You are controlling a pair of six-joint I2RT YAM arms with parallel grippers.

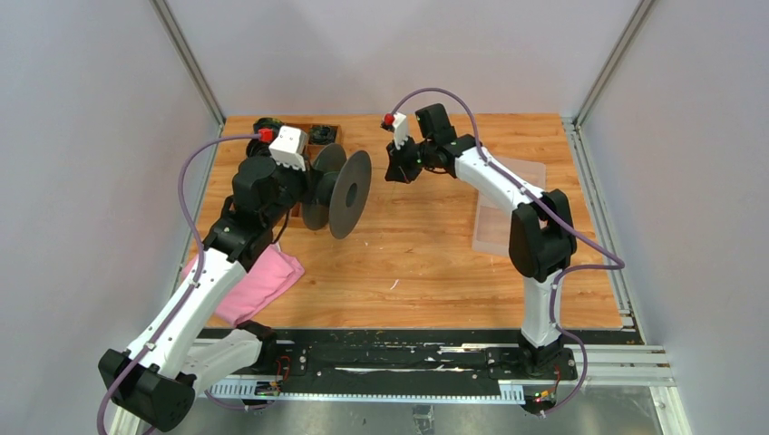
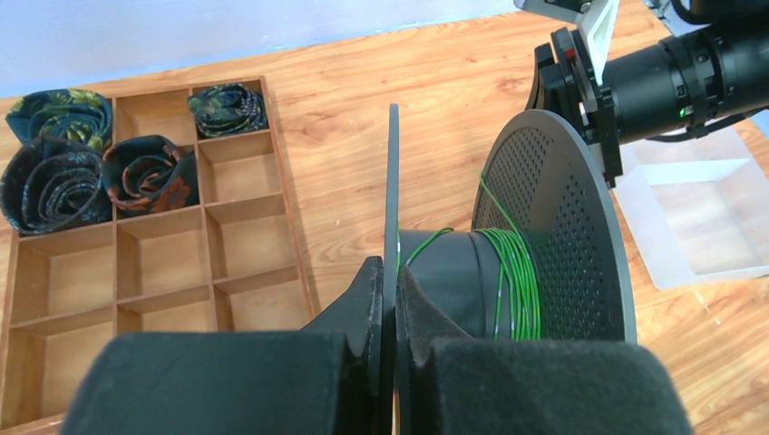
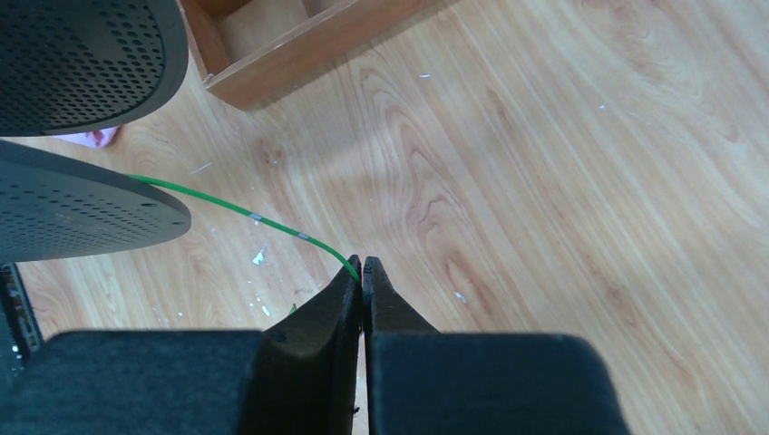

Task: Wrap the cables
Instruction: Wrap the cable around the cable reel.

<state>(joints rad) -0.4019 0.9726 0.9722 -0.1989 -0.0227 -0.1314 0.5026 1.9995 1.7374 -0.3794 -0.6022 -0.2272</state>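
Note:
My right gripper has a short end of green cable (image 3: 245, 212) running to its fingers from the spool. My right gripper should keep going round the perforated edge and let go by its front rim (image 1: 343, 232).
A black spool (image 1: 337, 190) with two round flanges is held off the table at the back left. My left gripper (image 2: 391, 272) is shut on the edge of its near flange (image 2: 394, 181). Thin green cable (image 2: 517, 281) is wound in several turns round the spool's core, against the perforated far flange (image 2: 553, 236). My right gripper (image 3: 362, 265) is shut on the free end of the green cable (image 3: 245, 214), which runs taut from the fingertips to the spool's flange (image 3: 82, 213). In the top view the right gripper (image 1: 395, 170) is just right of the spool.
A wooden compartment tray (image 2: 163, 272) with rolled dark ties (image 2: 63, 168) lies at the back left. A clear plastic tray (image 1: 508, 217) lies under the right arm. A pink cloth (image 1: 258, 281) lies at the front left. Small bits of debris dot the table (image 3: 258, 256).

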